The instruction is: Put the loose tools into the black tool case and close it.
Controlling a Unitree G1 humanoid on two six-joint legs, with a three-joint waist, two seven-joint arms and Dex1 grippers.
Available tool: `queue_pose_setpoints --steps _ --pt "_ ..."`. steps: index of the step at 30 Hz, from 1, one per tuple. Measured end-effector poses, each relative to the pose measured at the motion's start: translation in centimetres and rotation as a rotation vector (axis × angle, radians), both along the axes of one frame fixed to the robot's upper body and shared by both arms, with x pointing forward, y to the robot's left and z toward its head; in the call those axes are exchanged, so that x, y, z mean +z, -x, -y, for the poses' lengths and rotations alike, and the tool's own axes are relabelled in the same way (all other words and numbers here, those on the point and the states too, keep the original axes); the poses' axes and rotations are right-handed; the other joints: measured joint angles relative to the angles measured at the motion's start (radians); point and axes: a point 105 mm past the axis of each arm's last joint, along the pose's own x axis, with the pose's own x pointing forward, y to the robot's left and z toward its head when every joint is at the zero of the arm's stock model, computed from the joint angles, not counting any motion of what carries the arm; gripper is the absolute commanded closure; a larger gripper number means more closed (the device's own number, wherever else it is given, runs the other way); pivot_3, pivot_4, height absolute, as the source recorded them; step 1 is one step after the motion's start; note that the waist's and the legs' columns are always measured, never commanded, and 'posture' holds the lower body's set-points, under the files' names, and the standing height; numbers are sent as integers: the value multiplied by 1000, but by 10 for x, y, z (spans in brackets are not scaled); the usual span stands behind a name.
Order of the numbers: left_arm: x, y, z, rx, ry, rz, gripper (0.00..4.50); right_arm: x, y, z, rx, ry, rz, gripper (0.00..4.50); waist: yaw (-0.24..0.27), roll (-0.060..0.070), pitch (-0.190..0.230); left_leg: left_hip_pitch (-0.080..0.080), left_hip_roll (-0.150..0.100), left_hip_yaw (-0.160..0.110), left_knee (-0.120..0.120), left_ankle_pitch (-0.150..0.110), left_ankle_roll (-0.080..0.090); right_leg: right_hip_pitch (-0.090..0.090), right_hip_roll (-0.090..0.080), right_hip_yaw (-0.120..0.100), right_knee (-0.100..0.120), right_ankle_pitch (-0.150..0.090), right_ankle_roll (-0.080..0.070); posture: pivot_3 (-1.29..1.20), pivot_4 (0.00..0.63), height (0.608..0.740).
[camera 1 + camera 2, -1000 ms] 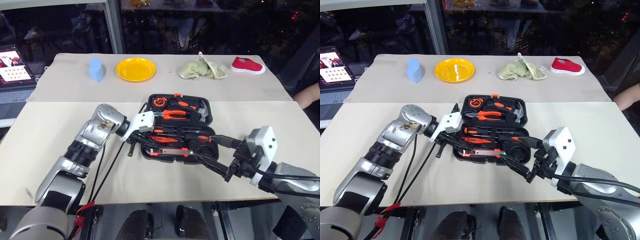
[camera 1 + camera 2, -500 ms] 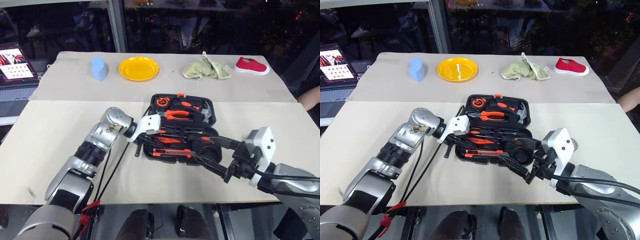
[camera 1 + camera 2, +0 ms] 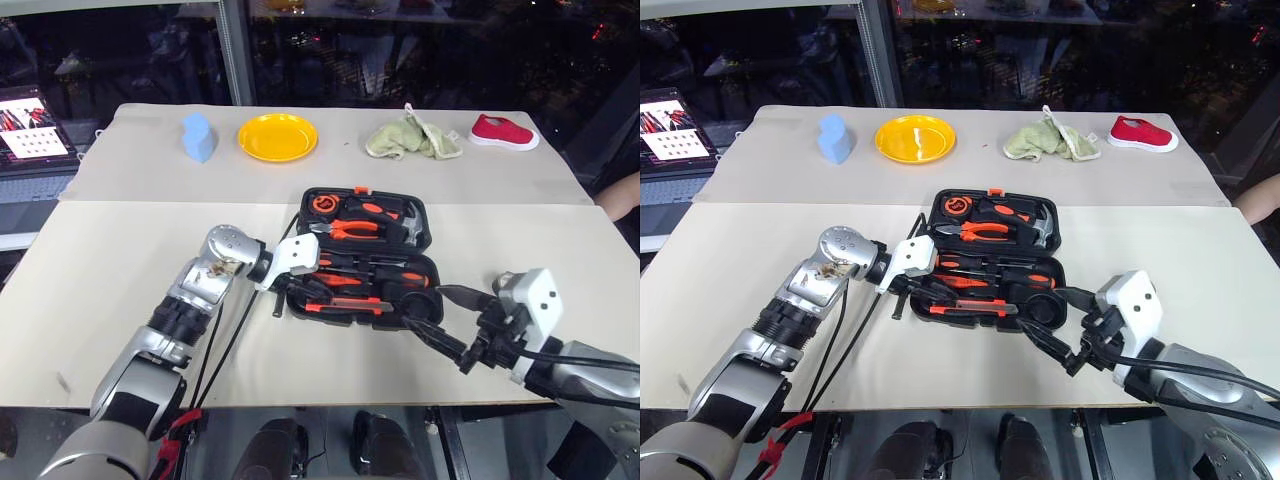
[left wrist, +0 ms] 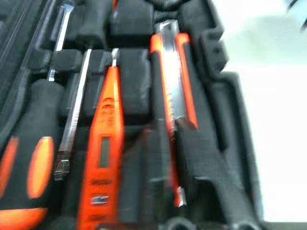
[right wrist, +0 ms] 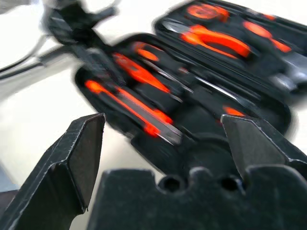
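Observation:
I should back my right gripper off and get the tape roll (image 3: 503, 281) lying behind it, since the case's round hollow (image 3: 420, 302) is empty.
The black tool case (image 3: 425, 212) lies open in the middle of the table, its orange latch (image 3: 359, 189) at the far edge. In the near half rest the utility knife (image 4: 170, 81), the slim orange tester screwdriver (image 4: 103, 158) and a screwdriver with a black-orange handle (image 4: 29, 158). My left gripper (image 3: 290, 288) reaches over the case's left end, its fingers a little apart on either side of the knife, which lies in its recess. My right gripper (image 3: 425, 310) hovers wide open and empty off the case's near right corner.
Pliers (image 3: 350, 228) and a hammer (image 3: 405, 230) sit in the case's far half. Along the table's far side lie a blue object (image 3: 197, 137), a yellow plate (image 3: 277, 137), a green cloth (image 3: 413, 140) and a red shoe (image 3: 503, 131). A person's arm (image 3: 625, 190) shows at the right edge.
My right gripper has pulled back from over the case toward the right and a little lower. My left gripper stays at the case's left end, its fingers loosened.

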Motion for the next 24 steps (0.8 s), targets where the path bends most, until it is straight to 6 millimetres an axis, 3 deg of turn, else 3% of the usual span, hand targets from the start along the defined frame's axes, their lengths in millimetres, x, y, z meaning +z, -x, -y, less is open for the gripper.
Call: queue_pose_setpoints --steps 2,7,10,12,18,24 --pt "17 1 -7 34 59 -23 1889 -4 5 22 -89 10 -23 0 -2 0 0 0 0 0 0 0 0 0 3 0 0 0 0 0 150 740" --pt "60 11 -29 81 201 -74 69 -11 40 82 -262 60 -116 0 -4 1 0 2 0 0 -1 -1 1 3 4 2 -1 -2 2 0 150 740" --pt "74 35 -36 32 285 -152 69 -7 63 117 -282 126 -196 0 -10 2 1 4 0 1 -1 -2 2 4 3 3 -2 -3 3 0 150 740" --pt "80 42 -43 38 291 -162 69 1 66 140 -317 166 -205 0 -16 1 1 5 1 1 -1 -3 3 6 5 3 -2 -6 8 0 150 740" --pt "85 65 -34 -35 281 -161 69 27 25 165 -237 261 -166 0 -33 2 5 23 3 1 -2 -7 -4 21 0 8 -1 -10 4 0 150 740" --pt "89 70 -28 -59 262 -125 69 16 -26 150 -86 313 -191 0 -33 2 6 21 3 2 -4 -1 1 18 8 11 0 -8 7 0 150 740"
